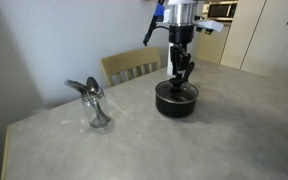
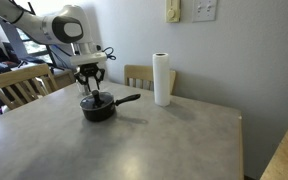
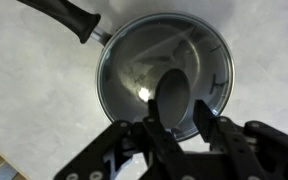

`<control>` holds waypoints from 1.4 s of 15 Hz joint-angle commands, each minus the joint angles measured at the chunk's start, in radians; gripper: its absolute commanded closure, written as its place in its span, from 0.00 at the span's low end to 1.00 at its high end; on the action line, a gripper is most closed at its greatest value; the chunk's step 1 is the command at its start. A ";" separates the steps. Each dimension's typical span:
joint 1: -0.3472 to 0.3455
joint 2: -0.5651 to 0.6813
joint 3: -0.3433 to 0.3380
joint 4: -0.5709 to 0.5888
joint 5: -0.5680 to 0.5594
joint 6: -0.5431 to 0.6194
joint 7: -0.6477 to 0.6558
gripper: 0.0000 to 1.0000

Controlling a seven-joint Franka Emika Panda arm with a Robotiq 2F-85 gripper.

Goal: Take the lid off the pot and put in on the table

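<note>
Next, my gripper opens wider, lowers around the knob (image 3: 173,106) and grips it deeper before lifting the lid, because the lid's dark knob (image 3: 172,92) is mostly beyond the ends of my gripper's fingers.
A small black pot (image 1: 176,100) with a long black handle (image 3: 69,15) stands on the grey table (image 2: 154,140). It also shows in an exterior view (image 2: 97,107). Its glass lid (image 3: 134,60) with a dark oval knob (image 3: 174,92) sits on the pot. My gripper (image 3: 181,125) is just above the lid, not yet lowered onto it in either exterior view (image 1: 182,76) (image 2: 91,88). Its fingers are partly open and stand just above the knob, with a gap showing between them.
A glass jar holding metal utensils (image 1: 96,105) stands on the table away from the pot. A paper towel roll (image 2: 162,78) stands near the table's far edge. Wooden chairs (image 1: 134,67) (image 2: 24,85) stand at the table's edges.
</note>
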 commanded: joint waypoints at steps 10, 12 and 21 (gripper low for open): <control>-0.017 -0.015 0.001 -0.074 0.006 0.035 0.007 0.10; -0.021 0.004 0.003 -0.067 0.009 0.040 0.008 0.01; -0.016 0.062 0.005 -0.043 -0.011 0.104 0.005 0.47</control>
